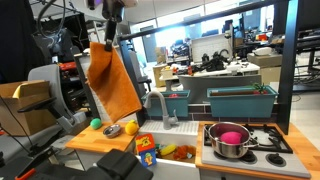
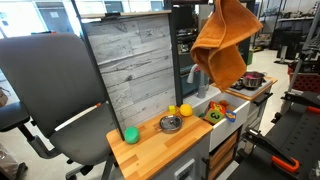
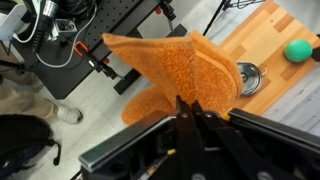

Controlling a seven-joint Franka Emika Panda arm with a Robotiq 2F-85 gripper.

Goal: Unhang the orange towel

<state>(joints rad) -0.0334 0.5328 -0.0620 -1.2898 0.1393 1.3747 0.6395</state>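
The orange towel (image 1: 114,88) is hanging clear of everything over the wooden counter. The robot's gripper should go on lowering it until the towel's lower edge comes near the sink (image 1: 177,151), and then let go.
The orange towel (image 1: 112,80) is a large burnt-orange cloth that hangs freely in the air, high above the wooden counter (image 1: 100,139). My gripper (image 1: 110,32) is shut on its top edge and holds it up. In an exterior view the towel (image 2: 224,45) droops in folds over the sink end of the play kitchen. In the wrist view the towel (image 3: 180,70) spreads out below my closed fingers (image 3: 187,104), with the floor and counter far beneath.
A steel pot (image 1: 229,140) with a pink thing in it stands on the stove. A green ball (image 1: 96,124) and a yellow fruit (image 1: 130,127) lie on the counter. A sink (image 1: 167,148) holds toys, beside a faucet (image 1: 160,105). A grey panel (image 2: 130,70) stands behind the counter (image 2: 160,140).
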